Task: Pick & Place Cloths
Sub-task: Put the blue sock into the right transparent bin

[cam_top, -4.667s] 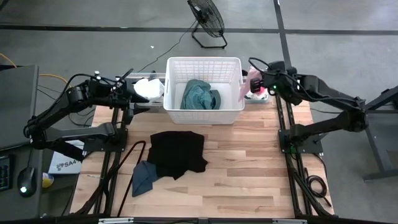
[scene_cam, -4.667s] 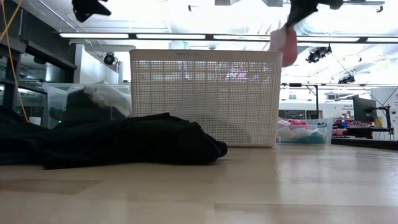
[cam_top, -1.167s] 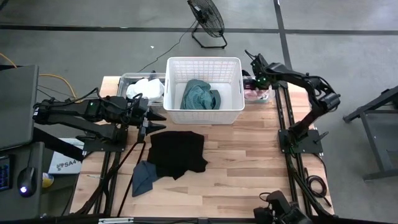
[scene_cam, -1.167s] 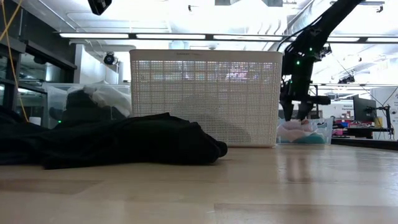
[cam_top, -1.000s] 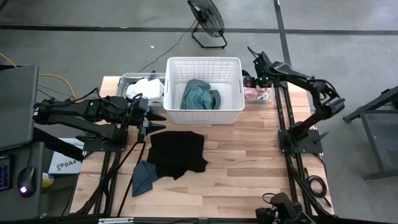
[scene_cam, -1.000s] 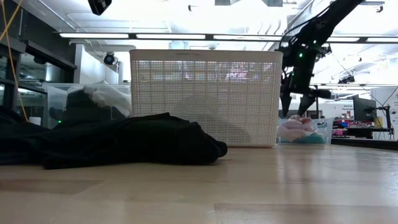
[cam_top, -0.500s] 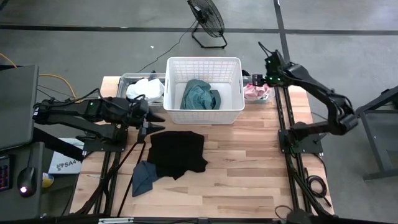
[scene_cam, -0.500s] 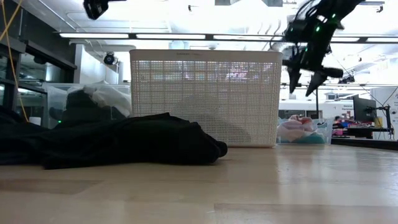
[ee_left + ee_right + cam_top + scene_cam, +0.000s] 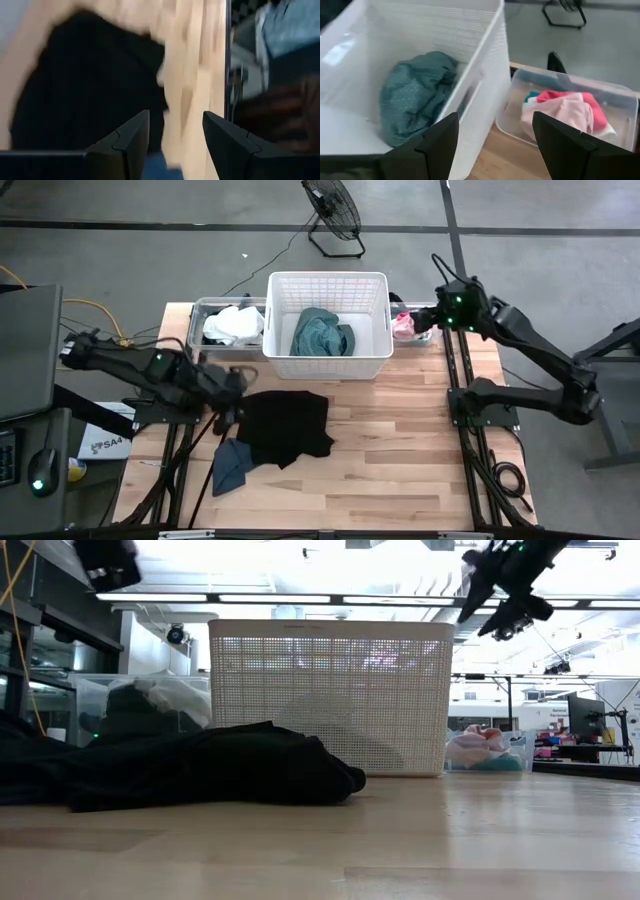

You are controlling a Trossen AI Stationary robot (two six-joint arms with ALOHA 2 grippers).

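Note:
My left gripper is moving toward the dark blue cloth, which sticks out past the black cloth's corner [image 9: 258,459]. It should keep going to that exposed part [image 9: 231,468] until its fingers close there.
A black cloth [image 9: 285,425] lies spread on the wooden table, with a dark blue cloth [image 9: 230,465] at its near-left corner. A teal-green cloth [image 9: 322,333] lies in the white lattice basket [image 9: 328,280]. A pink cloth [image 9: 405,326] lies in the clear bin right of the basket. White and black cloths [image 9: 232,323] fill the clear bin on the left. My left gripper [image 9: 237,386] is open above the black cloth's left edge [image 9: 85,85]. My right gripper [image 9: 438,310] is open and empty, high over the right bin [image 9: 565,112].
The basket stands at the table's far middle between the two clear bins [image 9: 200,310] [image 9: 425,330]. Bare wood [image 9: 400,440] lies to the right of and nearer than the black cloth. A floor fan [image 9: 332,215] stands beyond the table.
My right gripper has risen out of the right bin, empty, and gone a little toward the table's right edge; the pink cloth stays in the bin. My left gripper has gone from in front of the left bin toward the near edge, over the black cloth's left edge.

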